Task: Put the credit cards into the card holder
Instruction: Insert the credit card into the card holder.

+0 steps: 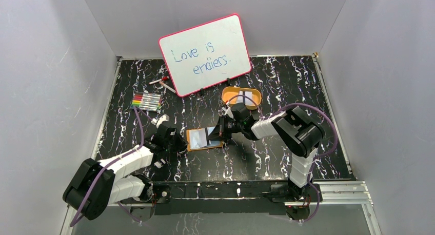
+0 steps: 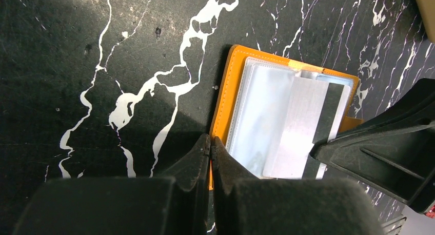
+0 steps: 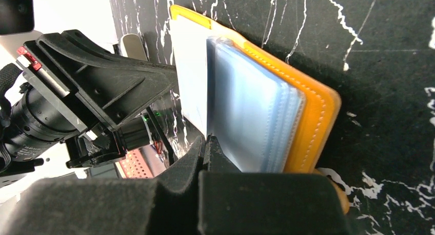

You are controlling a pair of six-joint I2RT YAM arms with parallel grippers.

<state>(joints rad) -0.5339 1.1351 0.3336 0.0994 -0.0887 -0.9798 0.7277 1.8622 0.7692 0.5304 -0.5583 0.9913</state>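
Observation:
The credit card (image 2: 295,127) is tilted up out of the clear sleeve, so my right gripper should open, let the card lie flat and work its striped end (image 2: 331,106) farther in.
The orange card holder (image 1: 197,140) lies open on the black marbled table, its clear sleeves (image 2: 261,112) facing up. My right gripper (image 1: 220,132) is shut on a whitish credit card (image 2: 300,127) with a dark stripe. The card lies slanted across the sleeves at the holder's right side. In the right wrist view the card (image 3: 189,76) stands edge-on between the fingertips (image 3: 205,141), beside the sleeves (image 3: 251,112). My left gripper (image 2: 211,142) is shut, with its tips at the holder's left orange edge (image 2: 225,101). More credit cards (image 1: 246,96) lie in the orange tray.
The orange oval tray (image 1: 228,94) sits just behind the right gripper. A pink-framed whiteboard (image 1: 205,54) leans against the back wall. Coloured markers (image 1: 147,100) lie at the left, with a loose pen (image 1: 160,81) behind them. Grey walls close in both sides.

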